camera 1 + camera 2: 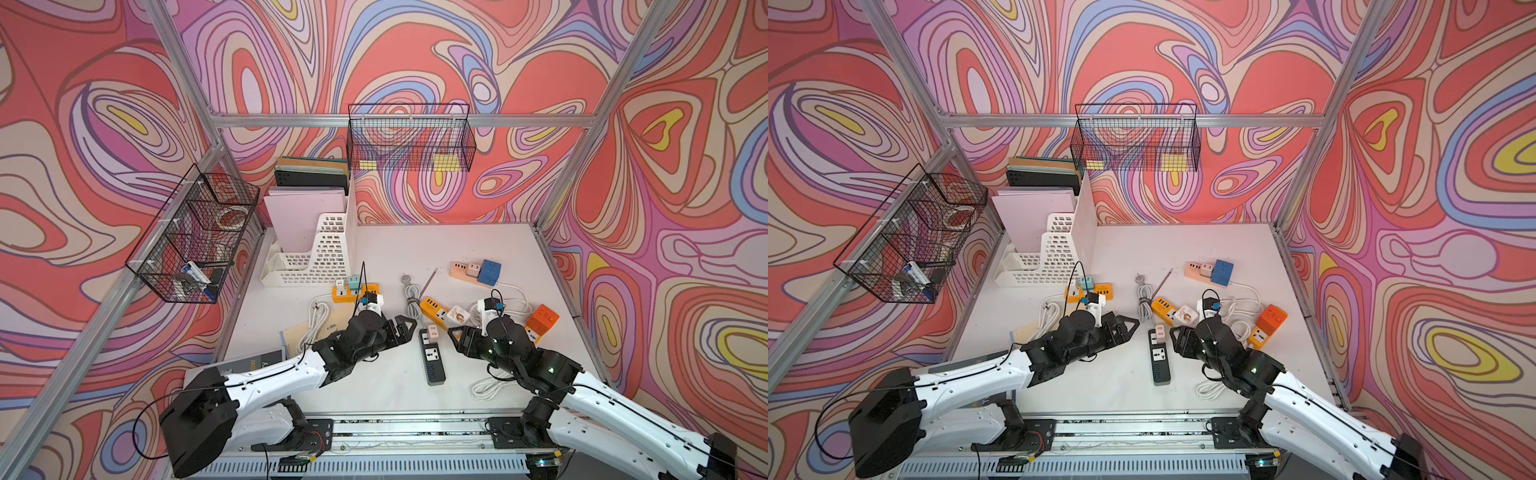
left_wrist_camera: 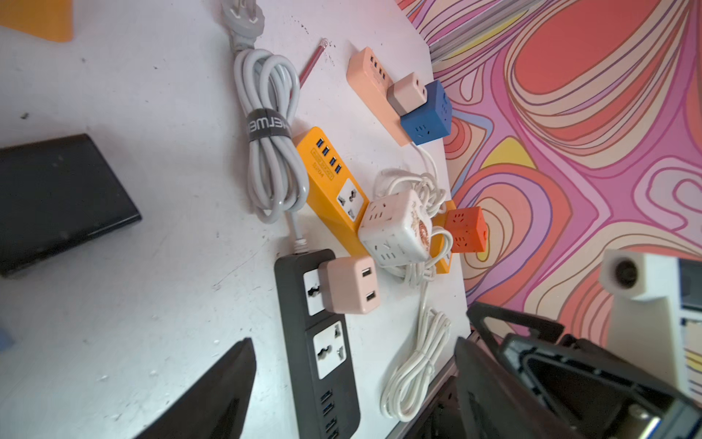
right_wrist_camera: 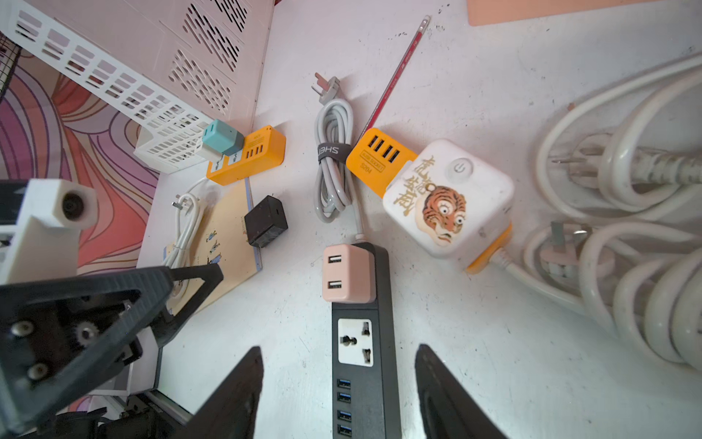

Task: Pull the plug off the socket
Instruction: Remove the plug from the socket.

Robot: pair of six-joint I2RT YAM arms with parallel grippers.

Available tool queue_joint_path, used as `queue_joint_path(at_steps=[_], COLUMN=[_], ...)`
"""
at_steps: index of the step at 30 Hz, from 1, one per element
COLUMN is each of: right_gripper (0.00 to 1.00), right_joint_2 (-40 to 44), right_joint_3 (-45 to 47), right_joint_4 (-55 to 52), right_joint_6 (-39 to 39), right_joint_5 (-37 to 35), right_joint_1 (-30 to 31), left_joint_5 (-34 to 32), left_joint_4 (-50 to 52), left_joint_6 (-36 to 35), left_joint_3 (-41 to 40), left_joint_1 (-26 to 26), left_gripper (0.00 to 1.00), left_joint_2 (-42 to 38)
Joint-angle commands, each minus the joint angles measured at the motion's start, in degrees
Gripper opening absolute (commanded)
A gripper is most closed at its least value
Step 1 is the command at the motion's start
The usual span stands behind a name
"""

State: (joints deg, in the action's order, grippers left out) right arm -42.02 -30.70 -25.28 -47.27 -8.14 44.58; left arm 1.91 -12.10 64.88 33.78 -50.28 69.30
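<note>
The pink plug point(image 1: 432, 333) sits flush point(image 3: 374, 284) against the black socket, so I expect it to come off in one piece and show its hidden prongs when the robot pulls it.
A black power strip, the socket point(image 1: 433, 361) point(image 1: 1160, 359), lies flat at the table's middle. A pink two-port plug point(image 1: 432, 331) point(image 1: 1160, 332) point(image 2: 349, 285) point(image 3: 347, 273) sits in its far outlet. My left gripper point(image 1: 408, 327) point(image 1: 1130, 326) hovers just left of the plug, open and empty. In the left wrist view the socket point(image 2: 323, 361) runs between its spread fingers point(image 2: 235, 387). My right gripper point(image 1: 455, 336) point(image 1: 1177, 336) hovers just right of the strip, open too. In the right wrist view its fingers point(image 3: 437, 387) straddle the socket point(image 3: 361, 380) without touching it.
An orange strip with a white tiger cube point(image 1: 457, 314) lies close behind the right gripper, amid white cords point(image 1: 490, 386). A bundled grey cord point(image 1: 412, 301) runs to the socket. Another orange strip point(image 1: 355, 291), a peach strip with a blue cube point(image 1: 488, 272), a file rack point(image 1: 316, 257) and wire baskets stand farther back.
</note>
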Motion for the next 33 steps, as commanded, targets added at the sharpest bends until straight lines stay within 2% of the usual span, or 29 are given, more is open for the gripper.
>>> queue_joint_path(at_steps=[1, 5, 8, 11, 17, 21, 23, 26, 30, 33], right_gripper=[0.66, 0.65, 0.64, 0.64, 0.64, 0.64, 0.64, 0.64, 0.65, 0.65], right_joint_2=[1.37, 2.98, 2.78, 2.55, 2.15, -5.31, -11.05, -18.11, -25.07, -31.35], right_joint_3=[1.52, 3.19, 4.35, 3.55, 3.23, 1.11, -1.75, -7.05, -12.90, -18.65], right_joint_4=[2.25, 2.68, 3.62, 3.31, 4.26, 8.13, 7.23, 1.57, -2.86, -7.70], right_joint_6=[1.51, 3.55, 3.17, 3.36, 3.26, 2.85, 3.26, 2.93, 3.60, 3.86], right_joint_5=[-1.92, -1.38, 2.16, 6.80, 9.30, 14.78, 14.71, 11.03, 5.91, 2.31], right_joint_1=[-0.06, -0.13, -0.36, -0.45, -0.55, -0.58, -0.58, -0.57, -0.58, -0.55], left_joint_5=[-0.63, -2.53, -4.08, -4.18, -2.67, -3.41, -5.88, -7.04, -3.75, -2.60], left_joint_4=[7.78, 13.22, 15.98, 16.23, 15.73, 18.29, 21.60, 24.72, 22.93, 22.09], left_joint_6=[3.83, 4.12, 7.06, 7.59, 6.81, 4.08, 3.33, 4.18, 5.99, 5.24], left_joint_3=[4.15, 8.57, 11.25, 13.80, 16.06, 15.83, 14.91, 12.11, 6.63, 4.22], left_joint_1=[-0.50, -2.34, -4.44, -5.97, -6.28, -6.28, -6.04, -3.58, 1.54, 2.50], left_gripper=[0.87, 0.87, 0.86, 0.86, 0.86, 0.86, 0.87, 0.88, 0.88, 0.88], left_joint_2=[2.20, 5.05, 7.24, 9.92, 14.92, 14.12, 12.43, 9.29, 5.42, 3.34])
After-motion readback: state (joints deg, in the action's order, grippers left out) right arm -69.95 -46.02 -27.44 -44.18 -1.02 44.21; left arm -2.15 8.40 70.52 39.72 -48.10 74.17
